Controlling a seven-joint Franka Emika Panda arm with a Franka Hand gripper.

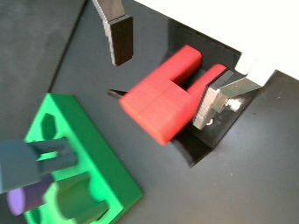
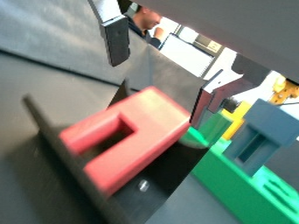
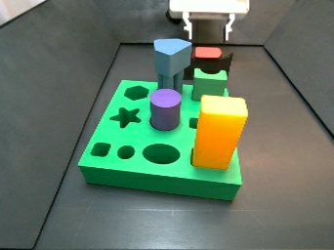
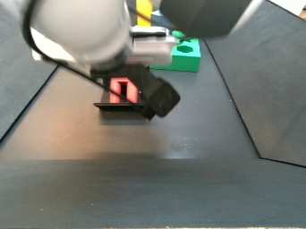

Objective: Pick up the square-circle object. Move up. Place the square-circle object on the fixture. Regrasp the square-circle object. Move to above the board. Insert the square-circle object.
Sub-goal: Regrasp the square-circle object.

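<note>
The notch divides the red square-circle object into legs, so these legs will slip into the square and round holes when the robot puts it in.
The square-circle object is a small red block with a notch in it, and it rests on the dark fixture. In both side views it shows red on top of the fixture, beside the board. My gripper is open and straddles the block. One finger stands well clear of it, and the other finger is close beside it. From a side view the gripper hangs just above the block.
On the bright green board stand a yellow block, a purple cylinder and a grey-blue prism. The prism is right beside the fixture. The dark walls of the tray close in both sides.
</note>
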